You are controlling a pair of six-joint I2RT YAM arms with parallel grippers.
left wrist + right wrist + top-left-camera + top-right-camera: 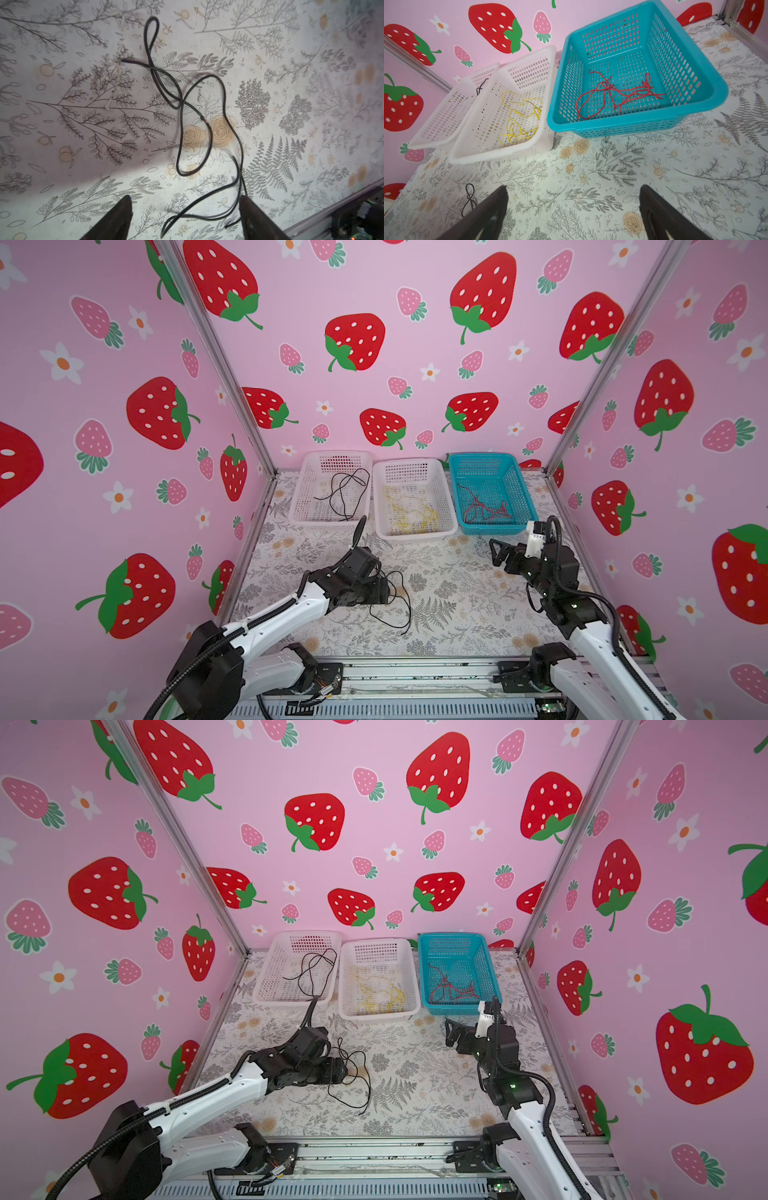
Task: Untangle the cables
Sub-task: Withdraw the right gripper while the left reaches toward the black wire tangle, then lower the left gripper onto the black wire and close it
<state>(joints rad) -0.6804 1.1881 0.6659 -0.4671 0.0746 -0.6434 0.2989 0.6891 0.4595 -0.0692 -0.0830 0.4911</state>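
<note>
One finger is beside the black cable's crossing strands (241,180), so next my left gripper moves over to the single raised strand (196,202) and grabs that before it lifts the cable.
One black cable (211,135) lies in loose, crossing loops on the floral table mat, seen in both top views (409,614). My left gripper (186,207) hovers low over the near end of it, open, with strands running between its fingers and untouched. It shows as a dark block in a top view (388,593). Another black cable (345,489) sits in the left white basket, yellow cables (517,113) in the middle white basket, red cables (623,91) in the blue basket. My right gripper (573,191) is open and empty over bare mat in front of the blue basket (496,553).
Three baskets stand in a row at the back: white (299,506), white (446,506) and blue (525,497). Pink strawberry walls with metal posts close in three sides. A metal rail (415,676) runs along the front edge.
</note>
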